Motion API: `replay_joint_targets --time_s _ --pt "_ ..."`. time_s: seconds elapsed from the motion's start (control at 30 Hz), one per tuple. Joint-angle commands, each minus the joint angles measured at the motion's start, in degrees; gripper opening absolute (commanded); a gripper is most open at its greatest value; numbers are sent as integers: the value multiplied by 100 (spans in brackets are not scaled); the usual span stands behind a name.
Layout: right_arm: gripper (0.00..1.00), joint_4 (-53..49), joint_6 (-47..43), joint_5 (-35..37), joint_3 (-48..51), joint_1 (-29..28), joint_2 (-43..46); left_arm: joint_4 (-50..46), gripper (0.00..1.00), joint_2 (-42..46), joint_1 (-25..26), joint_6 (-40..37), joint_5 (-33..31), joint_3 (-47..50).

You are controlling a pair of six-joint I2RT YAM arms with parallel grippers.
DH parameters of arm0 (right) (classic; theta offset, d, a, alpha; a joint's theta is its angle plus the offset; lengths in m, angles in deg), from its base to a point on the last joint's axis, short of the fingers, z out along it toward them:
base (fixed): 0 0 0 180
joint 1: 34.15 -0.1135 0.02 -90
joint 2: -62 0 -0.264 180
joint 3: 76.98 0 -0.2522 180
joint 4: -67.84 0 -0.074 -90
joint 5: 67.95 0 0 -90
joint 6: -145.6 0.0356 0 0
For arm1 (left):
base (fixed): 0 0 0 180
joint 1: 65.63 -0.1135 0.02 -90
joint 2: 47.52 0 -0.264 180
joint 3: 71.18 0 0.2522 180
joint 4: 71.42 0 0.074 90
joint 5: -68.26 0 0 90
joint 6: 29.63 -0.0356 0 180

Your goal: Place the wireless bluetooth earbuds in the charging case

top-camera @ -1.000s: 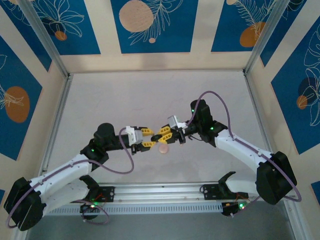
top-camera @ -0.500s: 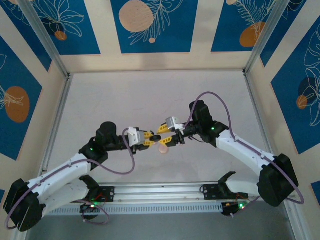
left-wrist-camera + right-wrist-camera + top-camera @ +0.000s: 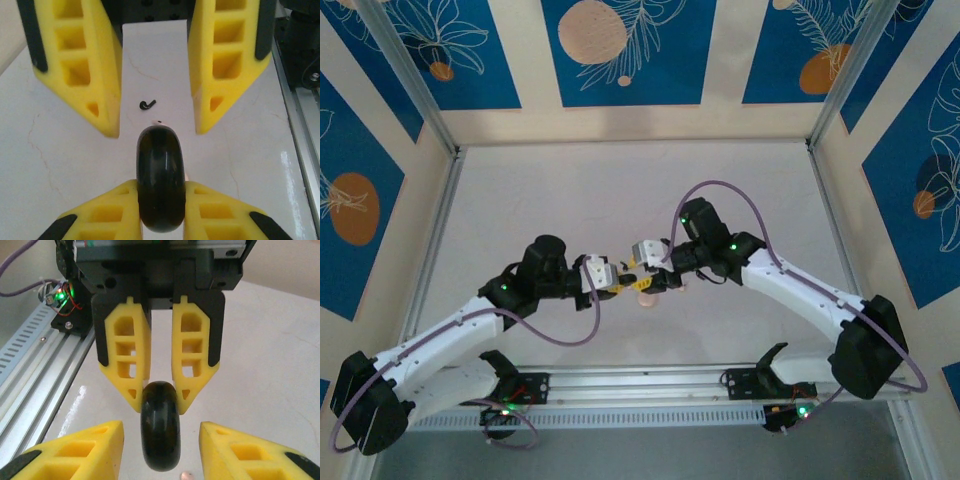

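The charging case is in my left gripper with its lid seam (image 3: 160, 172) hidden. My right gripper should take and turn the case (image 3: 160, 447) so that my left gripper can grip it again.
A glossy black round charging case (image 3: 160, 180) is held on edge above the table, and my left gripper (image 3: 160, 212) is shut on its sides. My right gripper (image 3: 160, 432) faces it head-on and is open, with a yellow finger on each side of the case (image 3: 160, 432) and a clear gap to it. In the top view the two grippers meet tip to tip at mid-table, left (image 3: 620, 284) and right (image 3: 648, 281). A tiny black hooked piece (image 3: 146, 104), seemingly an earbud, lies on the table below. A pale pink speck (image 3: 186, 474) shows under the case.
A small pale pink round object (image 3: 647, 298) lies on the white table (image 3: 570, 200) just under the grippers. The aluminium rail (image 3: 640, 378) with the arm bases runs along the near edge. Frame posts and patterned walls close in the sides and back.
The black case has passed from my right gripper to my left: the left jaws closed on it and the right jaws opened. Both grippers shifted slightly toward each other.
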Motion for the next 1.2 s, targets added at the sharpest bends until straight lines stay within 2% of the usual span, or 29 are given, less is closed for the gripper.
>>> replay_joint_targets --time_s 0.0,0.2,0.37,0.5,0.6,0.67,0.93,1.17 --pt "43 -179 -174 -57 -250 -93 -195 -181 19 9 70 -178 -28 -181" --pt "39 -245 -216 -144 -383 -112 -416 -128 19 84 76 -164 -28 -142" --pt "24 -309 -266 -191 -413 -116 -439 -82 20 84 76 -126 -24 -129" --pt "15 -300 -280 -215 -318 -78 -290 175 31 129 81 -67 -72 18" --pt "14 -52 -174 -390 -4 59 59 813 48 222 72 99 -61 357" --pt "14 208 -40 -599 235 214 329 1287 51 289 72 246 34 576" --pt "15 1436 777 -1854 1036 851 1122 2704 52 402 71 813 556 1036" --pt "15 2275 1381 -2247 1354 918 1250 3271 53 370 70 1123 817 1114"
